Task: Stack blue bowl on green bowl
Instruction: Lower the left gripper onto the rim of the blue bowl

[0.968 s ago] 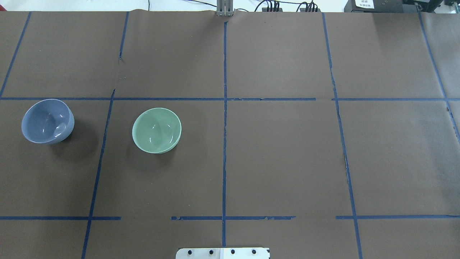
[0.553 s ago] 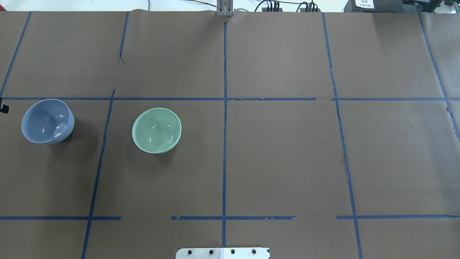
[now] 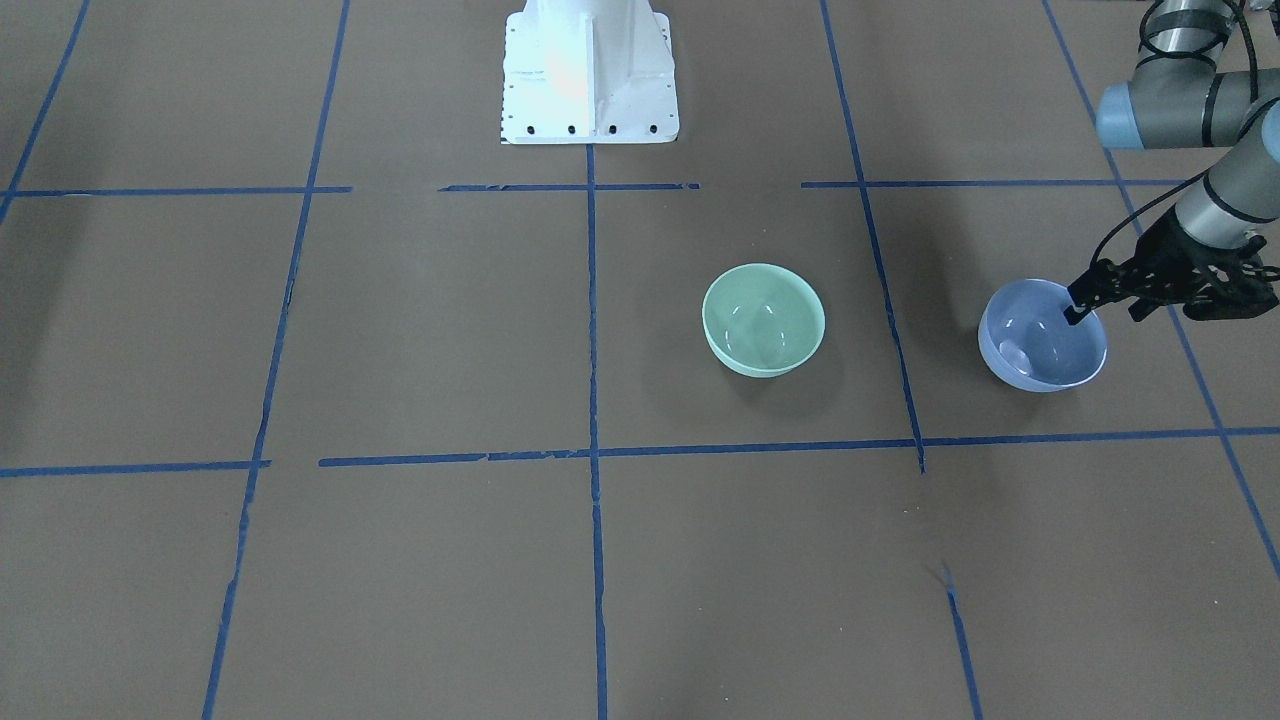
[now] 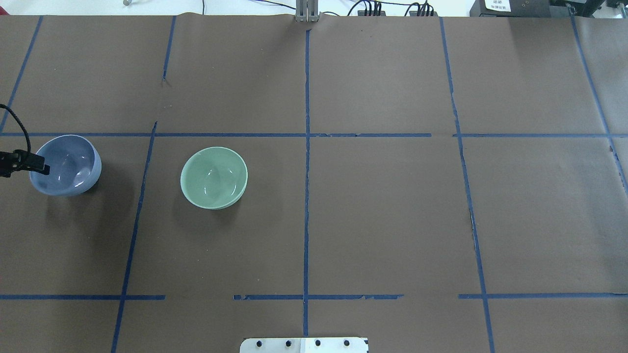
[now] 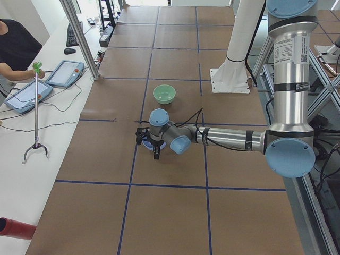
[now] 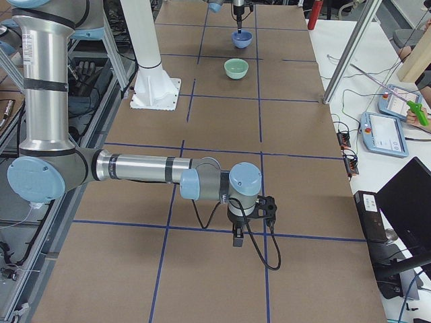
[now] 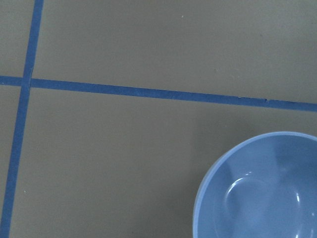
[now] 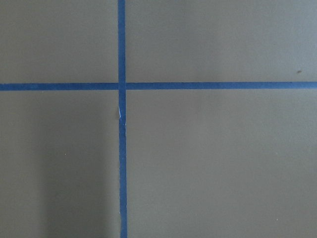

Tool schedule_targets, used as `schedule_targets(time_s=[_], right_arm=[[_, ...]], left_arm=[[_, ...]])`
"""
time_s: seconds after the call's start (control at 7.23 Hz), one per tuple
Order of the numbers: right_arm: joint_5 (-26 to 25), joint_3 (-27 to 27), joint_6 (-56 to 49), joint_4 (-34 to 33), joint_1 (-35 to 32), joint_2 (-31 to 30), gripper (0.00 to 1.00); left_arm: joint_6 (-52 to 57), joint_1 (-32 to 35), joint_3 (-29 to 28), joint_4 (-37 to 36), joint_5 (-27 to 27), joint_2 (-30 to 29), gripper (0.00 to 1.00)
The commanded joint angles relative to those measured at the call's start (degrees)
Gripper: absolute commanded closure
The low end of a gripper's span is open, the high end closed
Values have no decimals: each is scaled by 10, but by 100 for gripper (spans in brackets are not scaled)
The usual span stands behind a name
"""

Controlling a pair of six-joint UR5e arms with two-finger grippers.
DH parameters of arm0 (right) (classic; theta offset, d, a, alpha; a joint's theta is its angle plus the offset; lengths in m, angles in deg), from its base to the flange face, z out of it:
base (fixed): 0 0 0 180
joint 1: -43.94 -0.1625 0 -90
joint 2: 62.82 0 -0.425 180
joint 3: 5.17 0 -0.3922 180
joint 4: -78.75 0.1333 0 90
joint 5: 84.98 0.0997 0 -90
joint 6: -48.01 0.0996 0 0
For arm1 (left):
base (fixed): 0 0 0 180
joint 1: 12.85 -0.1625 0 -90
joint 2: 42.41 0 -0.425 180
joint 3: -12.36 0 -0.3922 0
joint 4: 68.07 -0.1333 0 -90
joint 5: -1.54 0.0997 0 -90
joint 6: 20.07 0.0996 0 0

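Note:
The blue bowl (image 3: 1042,336) will sit almost all the way inside the green bowl when I lower it, because the green bowl is empty and spreads out to a wide opening (image 3: 764,318).
The blue bowl (image 4: 68,166) stands upright at the table's left side; it also shows in the front view (image 3: 1040,345) and the left wrist view (image 7: 262,193). The green bowl (image 4: 214,177) stands upright to its right, apart from it (image 3: 763,318). My left gripper (image 3: 1105,312) is open at the blue bowl's outer rim, one finger (image 3: 1075,313) over the inside and the other outside. In the overhead view the left gripper (image 4: 24,166) reaches in from the left edge. My right gripper (image 6: 246,229) hangs open over bare table far from both bowls.
Brown paper with a grid of blue tape lines (image 4: 306,147) covers the table. The white robot base (image 3: 588,70) stands at the middle of the robot's side. A side bench with tablets (image 5: 64,74) and an operator runs along the far edge.
My left gripper has come into the overhead view from the left edge and reached the blue bowl's left rim. Neither bowl has moved.

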Motion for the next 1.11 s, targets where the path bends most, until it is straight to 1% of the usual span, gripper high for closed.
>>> schedule_targets(time_s=[0.0,0.14,0.28,0.55,0.69,0.83,0.97], right_arm=[[0,0,0,-1,0,0,0],[0,0,0,0,0,0,0],[0,0,0,-1,0,0,0],[0,0,0,0,0,0,0],[0,0,0,0,0,0,0],[0,0,0,0,0,0,0],[1,0,0,0,0,0,0]], left_arm=[[0,-10,-6,11,0,-7,62],[5,-8,-3,13,0,-3,89],[6,-7,-1,12,0,-3,100],[27,-1,7,8,-6,3,100],[46,17,28,-3,-17,14,100],[82,59,56,-55,-53,17,100],[153,94,114,-168,-60,14,100]])
